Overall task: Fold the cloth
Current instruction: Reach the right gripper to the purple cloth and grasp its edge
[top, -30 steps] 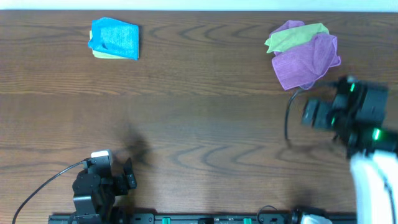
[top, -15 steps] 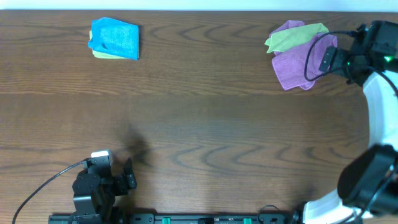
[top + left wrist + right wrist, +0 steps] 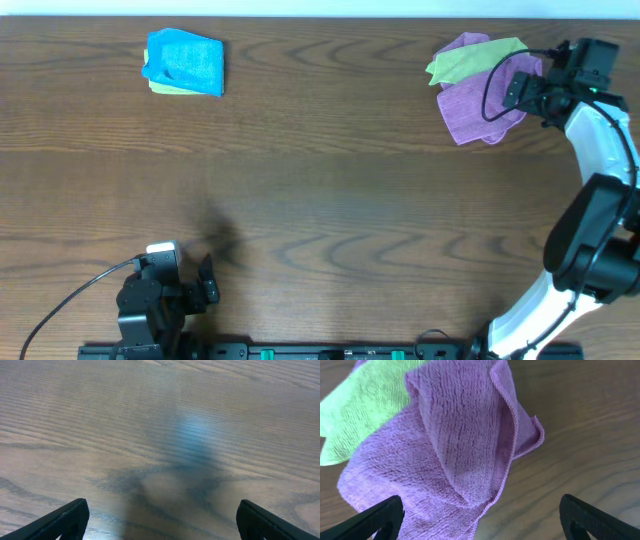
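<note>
My right gripper is going down and should keep going until its fingers close on the purple cloth's raised fold (image 3: 472, 499), because that fold (image 3: 462, 472) lies between them, clear of the green cloth.
A crumpled purple cloth (image 3: 478, 103) lies at the far right of the table on top of a light green cloth (image 3: 468, 58). My right gripper (image 3: 520, 90) is open and hovers over the purple cloth's right edge. In the right wrist view the purple cloth (image 3: 445, 455) fills the left and middle, the green cloth (image 3: 360, 415) shows upper left, and the open fingers (image 3: 480, 522) straddle the cloth's folded hem, empty. My left gripper (image 3: 205, 280) rests open near the front left; its view (image 3: 160, 520) shows only bare wood.
A folded blue cloth (image 3: 185, 62) lies on a yellow-green one at the far left. The wooden table (image 3: 320, 200) stretches between. A black cable loops over the purple cloth near the right arm (image 3: 600, 130).
The right arm swung from the table's right middle up to the far right, and its gripper now sits over the purple cloth's right edge. The left arm has not moved.
</note>
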Robot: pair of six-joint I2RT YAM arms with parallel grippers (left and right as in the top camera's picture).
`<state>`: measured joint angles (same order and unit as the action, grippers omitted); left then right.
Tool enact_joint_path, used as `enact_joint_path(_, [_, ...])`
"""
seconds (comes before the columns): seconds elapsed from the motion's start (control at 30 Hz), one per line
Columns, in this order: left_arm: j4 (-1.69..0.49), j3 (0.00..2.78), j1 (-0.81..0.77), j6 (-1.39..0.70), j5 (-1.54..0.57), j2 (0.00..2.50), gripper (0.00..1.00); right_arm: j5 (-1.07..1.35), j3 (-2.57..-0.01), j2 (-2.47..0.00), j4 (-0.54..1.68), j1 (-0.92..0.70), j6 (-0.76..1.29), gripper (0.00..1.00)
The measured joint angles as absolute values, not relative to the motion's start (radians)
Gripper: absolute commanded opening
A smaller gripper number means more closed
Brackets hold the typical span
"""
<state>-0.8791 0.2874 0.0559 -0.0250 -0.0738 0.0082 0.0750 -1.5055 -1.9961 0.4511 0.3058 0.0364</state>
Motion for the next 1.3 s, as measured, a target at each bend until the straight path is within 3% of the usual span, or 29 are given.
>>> enact_joint_path(0.57, [-0.879,0.287,0.056,-0.025,-0.074,0.008,0.95,0.075,-1.507,-2.144,0.226,0.318,0.033,0.89])
enact_joint_path(0.7, [-0.879,0.287,0.056,-0.025,-0.074,0.009,0.95,0.076,-1.507,-2.168,0.197,0.329,0.039,0.7])
enact_joint_path(1.0, [-0.879,0.287,0.056,-0.025,-0.074,0.009,0.95,0.086,-1.507,-2.169,0.167,0.352,0.067,0.02])
enact_joint_path(1.3, [-0.879,0.287,0.056,-0.025,-0.074,0.008,0.95,0.181,-1.507,-2.165,0.178,0.353,0.071,0.01])
